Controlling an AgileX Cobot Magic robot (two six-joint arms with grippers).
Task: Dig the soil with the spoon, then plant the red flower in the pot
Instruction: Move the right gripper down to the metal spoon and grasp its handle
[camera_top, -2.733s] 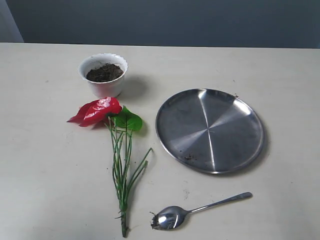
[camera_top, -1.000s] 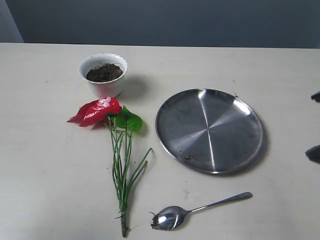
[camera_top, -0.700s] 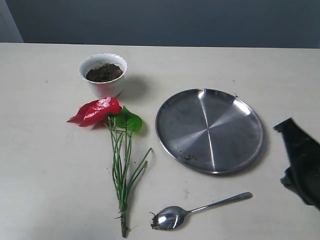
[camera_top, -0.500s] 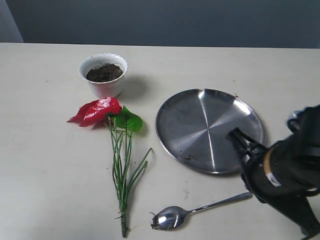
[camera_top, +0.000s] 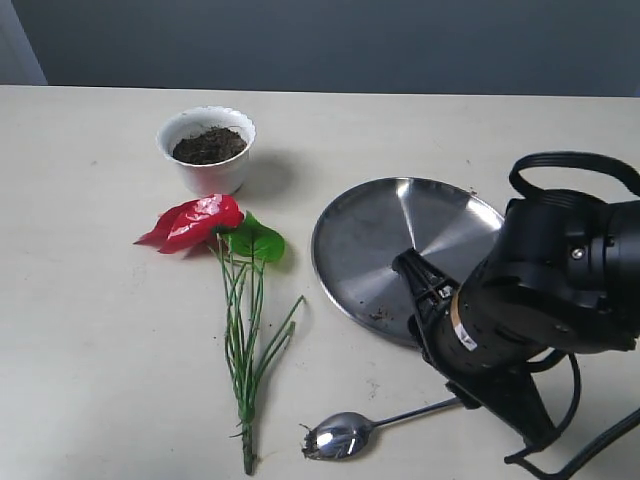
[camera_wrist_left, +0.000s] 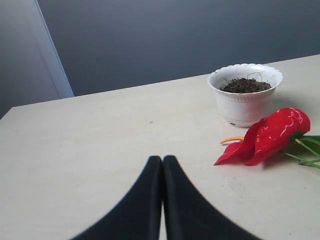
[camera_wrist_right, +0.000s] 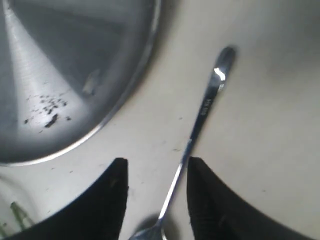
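The fingers of the robot's right gripper are still above the spoon (camera_wrist_right: 176, 179), which lies flat on the table, so the robot should lower them around the dark part (camera_wrist_right: 206, 105) of the handle before it grips.
The white pot (camera_top: 206, 172) holds dark soil (camera_top: 208, 146) at the back left. In front of it the red flower (camera_top: 192, 222) lies flat, its green stems (camera_top: 245, 340) running toward the near edge. The silver spoon (camera_top: 340, 437) lies near the front edge, the far end of its handle hidden behind my right arm. My right gripper (camera_wrist_right: 157, 162) hangs open above the spoon's handle (camera_wrist_right: 202, 112), which lies on the table well below the fingers, untouched. In the exterior view the right gripper (camera_top: 415, 285) overlaps the plate's near rim. My left gripper (camera_wrist_left: 162, 159) is shut and empty, short of the flower (camera_wrist_left: 270, 137) and pot (camera_wrist_left: 245, 100).
A large round steel plate (camera_top: 365, 235) lies right of the flower, with a few soil crumbs (camera_wrist_right: 47, 107) near its front rim. My bulky black right arm (camera_top: 550, 290) and its cable cover the plate's right side and the table's front right.
My right arm has come in from the right edge and swept left and forward, now over the plate's near rim and the spoon's handle. Flower, pot and spoon have not moved.
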